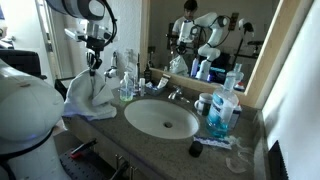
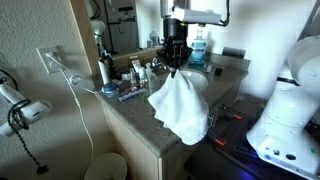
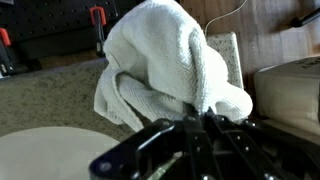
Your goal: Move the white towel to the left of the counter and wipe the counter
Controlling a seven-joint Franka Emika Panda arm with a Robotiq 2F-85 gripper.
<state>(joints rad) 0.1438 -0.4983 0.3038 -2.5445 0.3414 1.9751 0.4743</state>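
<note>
My raised gripper has the white towel [image 2: 181,105] hanging over the counter's end. It should put the towel down on the granite [image 2: 148,126] first and then sweep it across.
The white towel [image 1: 91,96] hangs bunched from my gripper [image 1: 96,62], which is shut on its top. It dangles over the end of the granite counter [image 1: 110,130], its lower folds at or just above the counter edge. In an exterior view the towel [image 2: 181,103] hangs below the gripper [image 2: 175,64] in front of the counter's near edge [image 2: 140,125]. In the wrist view the towel [image 3: 165,60] fills the middle, pinched between the black fingers [image 3: 195,115], with granite [image 3: 40,100] beneath.
An oval sink [image 1: 162,118] with a faucet [image 1: 176,94] sits mid-counter. Bottles [image 1: 126,84] stand next to the towel, a blue mouthwash bottle [image 1: 222,110] and small items lie past the sink. A mirror [image 1: 210,35] backs the counter. A white robot body [image 2: 290,100] stands close by.
</note>
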